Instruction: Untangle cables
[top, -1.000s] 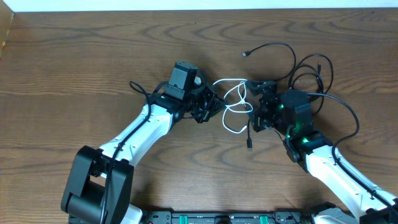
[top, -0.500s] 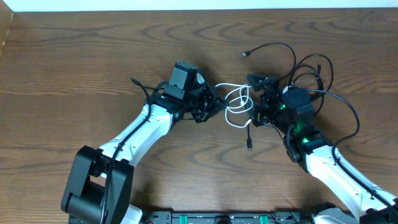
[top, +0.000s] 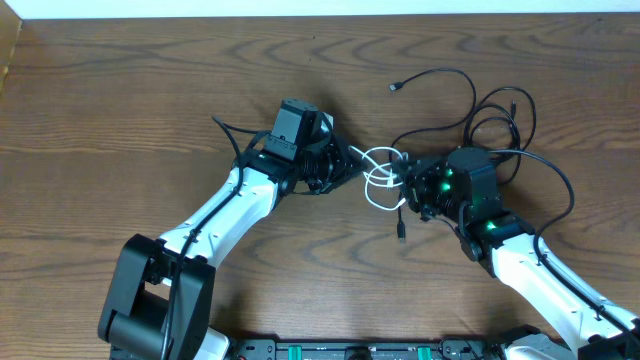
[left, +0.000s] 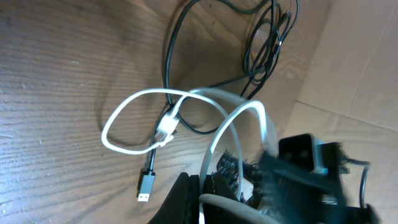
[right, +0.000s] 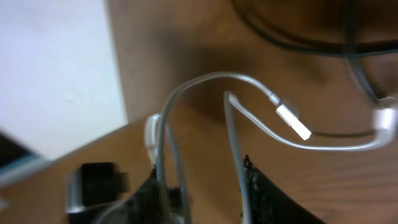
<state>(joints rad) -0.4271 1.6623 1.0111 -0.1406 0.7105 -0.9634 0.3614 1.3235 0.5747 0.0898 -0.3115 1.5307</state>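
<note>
The white cable stretches across both grippers (top: 360, 153) over the black cable. My left gripper should open before my right gripper moves the white loops (top: 382, 180) to the side.
The white cable (top: 380, 180) lies in loops at the table's middle, strung between both grippers. My left gripper (top: 348, 165) is shut on one end of it; in the left wrist view the white cord (left: 124, 112) runs into the closed jaws of that gripper (left: 202, 202). My right gripper (top: 408, 182) sits over the loops from the right. In its wrist view the right gripper (right: 199, 199) has its fingers apart, with white strands (right: 205, 78) passing between them and a white plug (right: 292, 120) just beyond. The black cables (top: 440, 70) coil at the upper right.
A black cable's metal plug (top: 401, 232) lies on the wood just below the white loops, and shows as a USB plug (left: 144, 186) in the left wrist view. The right arm's own thick black wire (top: 560, 185) arcs beside the coils.
My right gripper has slid left and down onto the white loops, and its fingers have drawn closer together. The white loops have bunched up. The left gripper has kept its grip and barely moved.
</note>
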